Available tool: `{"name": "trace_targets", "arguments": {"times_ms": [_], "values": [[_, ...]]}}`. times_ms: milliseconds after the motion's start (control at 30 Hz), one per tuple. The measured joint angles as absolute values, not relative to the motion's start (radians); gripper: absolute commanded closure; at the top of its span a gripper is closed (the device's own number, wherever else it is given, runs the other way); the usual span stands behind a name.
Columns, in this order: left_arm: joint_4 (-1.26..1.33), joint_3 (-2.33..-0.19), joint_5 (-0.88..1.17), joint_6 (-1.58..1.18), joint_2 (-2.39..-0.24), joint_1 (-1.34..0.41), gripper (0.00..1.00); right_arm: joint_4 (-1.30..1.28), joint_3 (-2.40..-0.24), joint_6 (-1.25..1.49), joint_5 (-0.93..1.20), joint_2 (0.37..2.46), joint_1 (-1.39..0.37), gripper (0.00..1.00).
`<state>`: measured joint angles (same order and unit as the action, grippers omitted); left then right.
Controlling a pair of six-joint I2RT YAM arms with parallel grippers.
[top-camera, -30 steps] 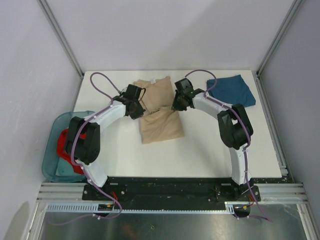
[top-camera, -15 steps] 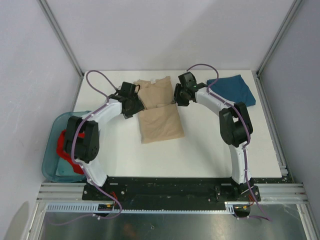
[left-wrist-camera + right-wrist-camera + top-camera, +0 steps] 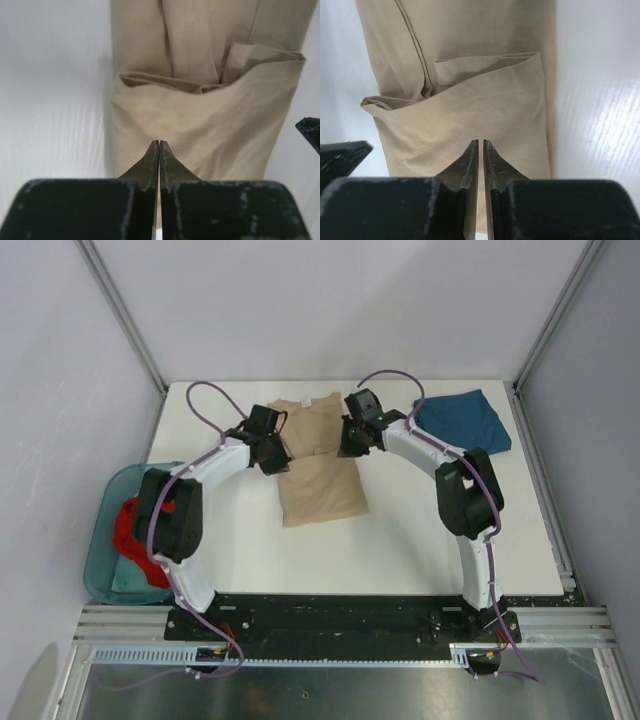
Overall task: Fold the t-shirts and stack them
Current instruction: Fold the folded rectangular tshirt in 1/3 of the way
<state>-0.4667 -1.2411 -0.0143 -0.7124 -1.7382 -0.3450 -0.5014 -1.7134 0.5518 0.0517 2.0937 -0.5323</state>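
The tan t-shirt is up near the table's far edge (image 3: pixel 305 399), so the robot's left gripper and right gripper should grip its near corners (image 3: pixel 288 523) and pull it closer first.
A tan t-shirt (image 3: pixel 320 475) lies folded in the middle of the table, its near half doubled over the far half. My left gripper (image 3: pixel 281 461) rests at its left edge and my right gripper (image 3: pixel 347 448) at its right edge, both level with the fold. In the left wrist view the left gripper (image 3: pixel 159 142) is shut, its tips over the tan cloth (image 3: pixel 210 125). The right gripper (image 3: pixel 480 141) shows only a hairline slit above the cloth (image 3: pixel 470 115). No cloth shows pinched in either. A teal-blue t-shirt (image 3: pixel 465 420) lies at the far right. A red t-shirt (image 3: pixel 125 530) sits in the bin.
A translucent teal bin (image 3: pixel 100 575) stands off the table's left edge, beside the left arm's elbow. Grey walls and metal posts close in the table on three sides. Purple cables loop above both wrists.
Half a second ago both grippers stood open and drawn slightly back from the tan shirt. Now they are back at its left and right edges with jaws closed. The shirt has stayed put.
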Motion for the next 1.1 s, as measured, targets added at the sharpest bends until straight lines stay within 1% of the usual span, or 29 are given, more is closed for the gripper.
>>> {"name": "trace_targets", "arguments": {"times_ms": [167,300,367,500,700,833,900,1000,1100], "values": [[-0.471,-1.34,0.012,-0.704,-1.901,-0.344,1.0,-0.48,-1.753,0.545,0.069,2.179,-0.536,0.92],[-0.47,-1.435,0.008,-0.695,-2.013,-0.332,1.0,-0.469,-1.766,0.551,0.07,2.265,-0.504,0.93],[-0.466,-1.459,0.001,-0.689,-2.045,-0.324,0.99,-0.462,-1.78,0.568,0.083,2.274,-0.48,0.94],[-0.465,-1.482,-0.005,-0.681,-2.074,-0.303,0.92,-0.45,-1.787,0.585,0.094,2.286,-0.453,0.93],[-0.462,-1.494,-0.023,-0.658,-2.075,-0.282,0.74,-0.452,-1.79,0.591,0.085,2.286,-0.451,0.91],[-0.463,-1.51,-0.021,-0.634,-2.074,-0.257,0.58,-0.482,-1.806,0.587,0.08,2.283,-0.45,0.8],[-0.463,-1.512,-0.013,-0.62,-2.064,-0.245,0.52,-0.507,-1.809,0.581,0.072,2.27,-0.45,0.77],[-0.456,-1.481,0.007,-0.612,-2.011,-0.237,0.49,-0.548,-1.8,0.573,0.063,2.221,-0.45,0.73],[-0.451,-1.371,0.023,-0.614,-1.883,-0.243,0.54,-0.549,-1.714,0.571,0.062,2.109,-0.453,0.71]]}}
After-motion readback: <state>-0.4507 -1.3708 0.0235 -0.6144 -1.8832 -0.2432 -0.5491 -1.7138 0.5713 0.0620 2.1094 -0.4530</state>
